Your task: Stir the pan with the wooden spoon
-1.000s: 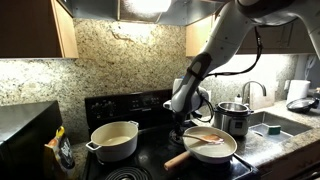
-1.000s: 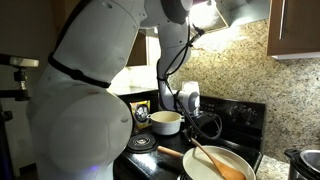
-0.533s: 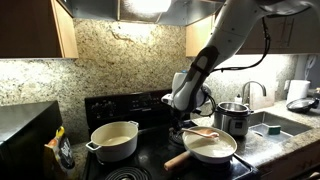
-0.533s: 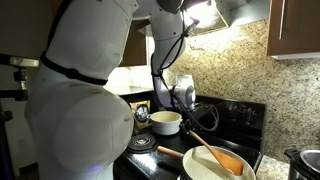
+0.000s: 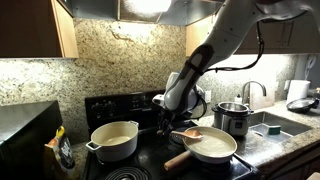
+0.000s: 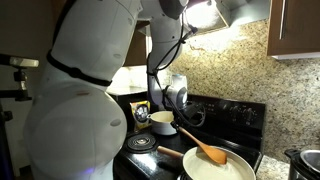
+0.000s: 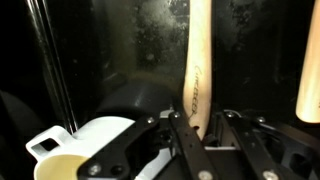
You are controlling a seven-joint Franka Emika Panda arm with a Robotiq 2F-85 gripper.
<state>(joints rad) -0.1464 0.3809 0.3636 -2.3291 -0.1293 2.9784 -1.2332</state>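
The robot's gripper should draw the wooden spoon's bowl (image 6: pixel 216 155) back toward the pan's middle (image 5: pixel 211 145) to stir, since it is now at the pan's rim near the cream pot.
The pan (image 5: pixel 212 149) sits on the stove's front burner, pale inside, its thick light-wood handle (image 5: pixel 178 159) pointing to the front; it also shows in the other exterior view as the pan (image 6: pixel 228 170). The wooden spoon (image 5: pixel 188 131) slants down into it, and its bowl (image 6: pixel 216 155) hangs just above the pan's floor. My gripper (image 5: pixel 171 123) hangs over the stove between the pan and the cream pot, shut on the spoon's upper end. In the wrist view the spoon's shaft (image 7: pixel 196 70) runs up from between the fingers of the gripper (image 7: pixel 197 128).
A cream two-handled pot (image 5: pixel 113 140) stands on the neighbouring burner, close beside my gripper, and shows again as the pot (image 7: pixel 75 150). A shiny steel pot (image 5: pixel 233 118) stands behind the pan. The black stove back panel (image 5: pixel 125 103) and granite wall lie behind. A sink (image 5: pixel 275 122) is further along the counter.
My gripper has moved sideways toward the cream pot, carrying the spoon across the pan. The spoon slants about as before, its bowl now nearer the pan's edge.
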